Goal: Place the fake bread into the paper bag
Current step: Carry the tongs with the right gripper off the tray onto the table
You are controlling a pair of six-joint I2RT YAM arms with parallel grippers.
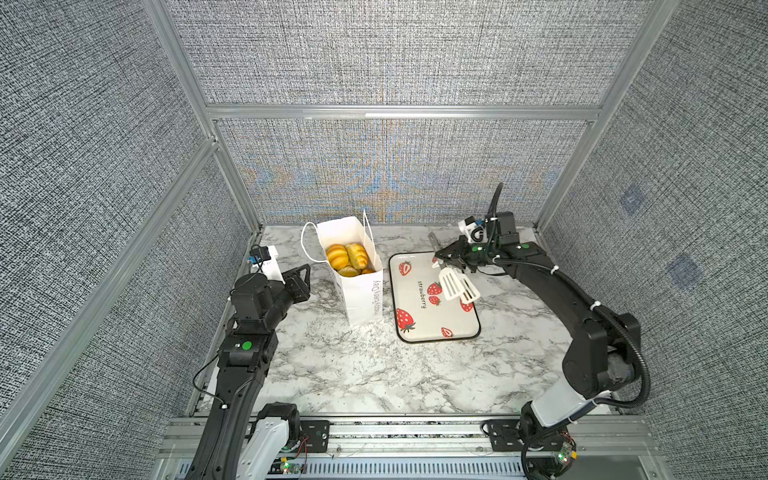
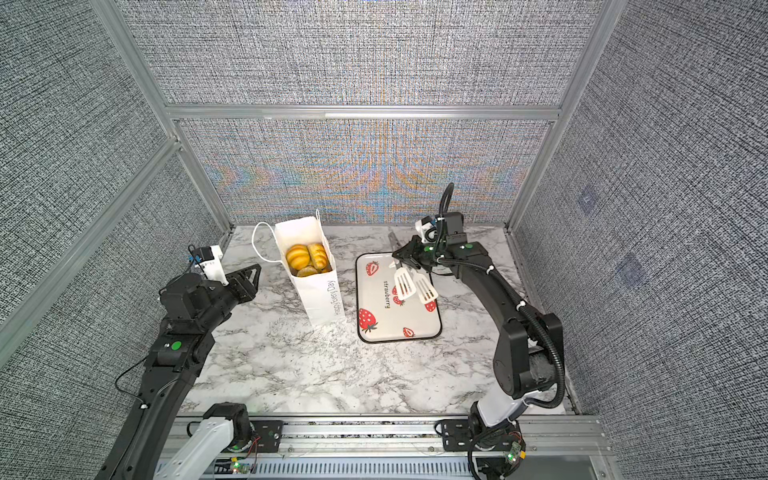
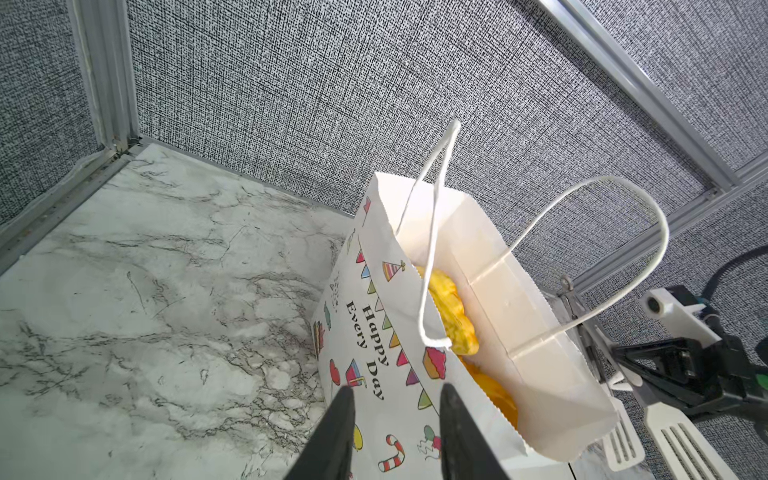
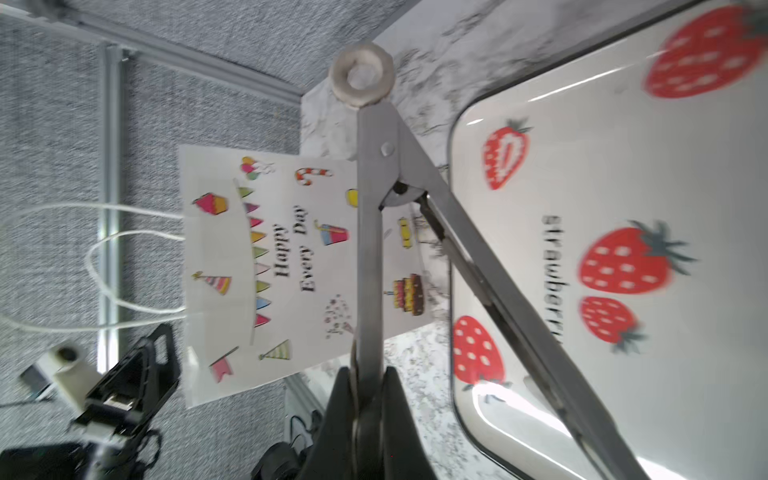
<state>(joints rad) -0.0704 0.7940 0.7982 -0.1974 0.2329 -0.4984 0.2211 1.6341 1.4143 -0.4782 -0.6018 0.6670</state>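
Observation:
The bread inside the bag (image 1: 348, 257) is in place and the tray is empty, so my right gripper keeps moving the tongs to the clear marble (image 1: 504, 308) beside the tray and lets go.
The white paper bag (image 1: 361, 295) (image 2: 324, 295) stands upright at the back of the marble table with its mouth open. Several glossy golden pieces of fake bread (image 1: 347, 255) (image 2: 307, 255) (image 3: 453, 316) lie inside it. My left gripper (image 1: 306, 279) (image 2: 257, 278) (image 3: 397, 390) hovers just left of the bag, open and empty, with the bag's printed side (image 3: 399, 332) beyond its fingers. My right gripper (image 1: 438, 254) (image 2: 397, 253) (image 4: 368, 374) is shut on metal tongs (image 1: 455, 284) (image 4: 370, 249), whose white slotted heads hang over the strawberry tray (image 1: 432, 328) (image 2: 390, 328).
The cream tray holds no bread and lies right of the bag. The bag's cord handles (image 1: 309, 249) (image 3: 623, 199) stick out to the left and upward. Grey fabric walls with aluminium posts (image 1: 232, 166) close in the back and sides.

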